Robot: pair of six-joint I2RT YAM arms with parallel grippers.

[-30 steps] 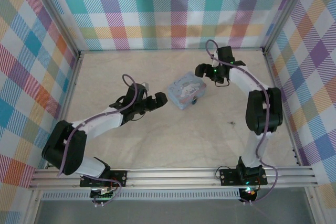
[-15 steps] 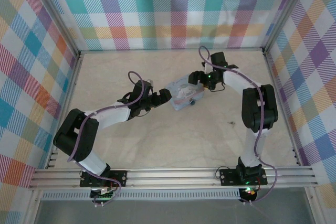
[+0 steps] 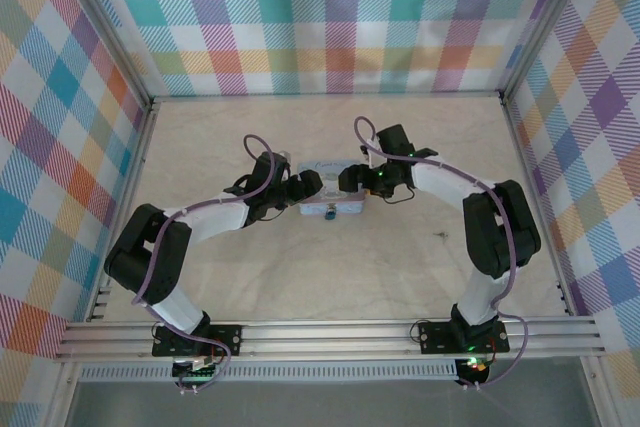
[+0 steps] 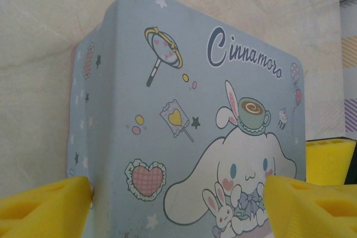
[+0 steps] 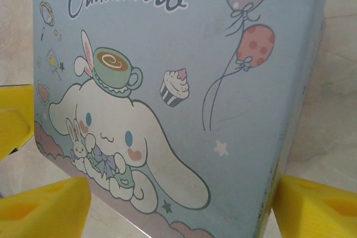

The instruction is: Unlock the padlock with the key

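Note:
The key point(image 3: 442, 235) is a long way from my left gripper, so next my right gripper moves away from the tin, picks up the key and passes it to my left gripper.
A pale blue tin point(image 3: 331, 203) printed with a white cartoon figure lies mid-table between both arms. A small dark blue thing hangs at its near side, seemingly the padlock point(image 3: 330, 214). The key with the yellow head is hidden. My left gripper point(image 3: 308, 185) reaches over the tin's left end, and in the left wrist view the left gripper point(image 4: 178, 210) is open, with yellow fingers point(image 4: 44, 207) either side of the tin's lid point(image 4: 184, 110). My right gripper point(image 3: 352, 179) meets the tin's right end. The right gripper point(image 5: 181, 210) is open, its fingers point(image 5: 318, 204) straddling the tin point(image 5: 184, 71).
Checked cloth walls on a metal frame point(image 3: 130, 67) close in the table point(image 3: 400, 277) on three sides. Both arm bases sit on the rail point(image 3: 330, 337) at the near edge. The other gripper's yellow finger point(image 4: 329, 157) shows past the tin.
Both grippers have closed in on the tin from left and right. The tin has shifted left and turned square to the table's near edge.

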